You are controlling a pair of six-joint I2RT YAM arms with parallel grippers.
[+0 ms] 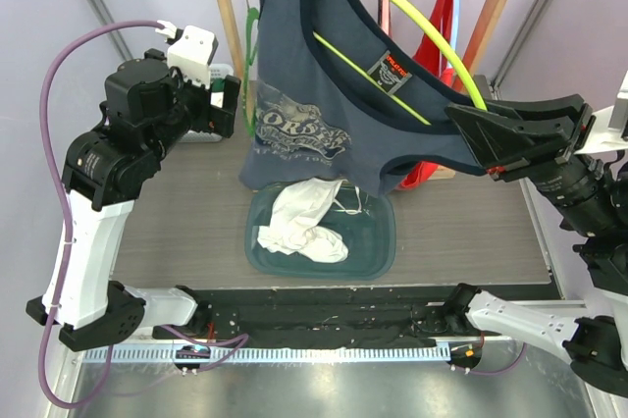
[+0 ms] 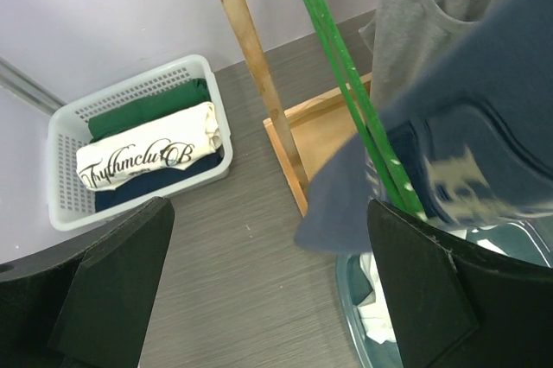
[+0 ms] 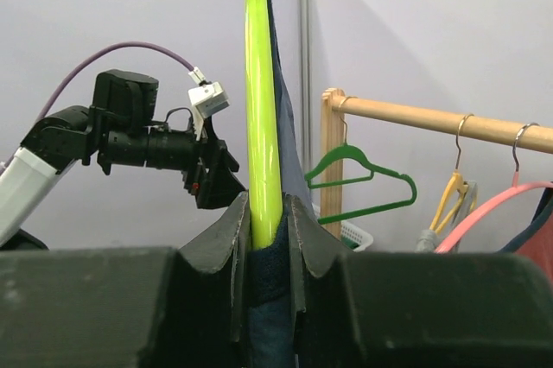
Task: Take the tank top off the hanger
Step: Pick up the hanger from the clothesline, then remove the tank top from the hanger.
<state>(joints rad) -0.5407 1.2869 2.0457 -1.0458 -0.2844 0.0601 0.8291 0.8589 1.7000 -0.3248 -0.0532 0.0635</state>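
My right gripper needs to bring the yellow-green hanger's loose end, high up by the rack, down over the teal bin (image 1: 319, 232) so my left gripper can take it.
A dark blue tank top (image 1: 314, 94) with a pale print hangs on a yellow-green hanger (image 1: 412, 21), tilted in the air in front of the wooden rack. My right gripper (image 1: 466, 119) is shut on the hanger's lower right end and the top's strap; in the right wrist view the hanger (image 3: 262, 109) rises from between the jaws (image 3: 263, 212). My left gripper (image 1: 231, 104) is open and empty just left of the tank top's side edge. In the left wrist view the blue cloth (image 2: 467, 169) hangs by the right finger (image 2: 432, 290).
A wooden clothes rack (image 1: 232, 16) stands at the back with red (image 1: 432, 45) and other hangers. A teal bin (image 1: 378, 251) below the tank top holds white cloth (image 1: 304, 227). A white basket (image 2: 60, 169) of folded clothes sits back left.
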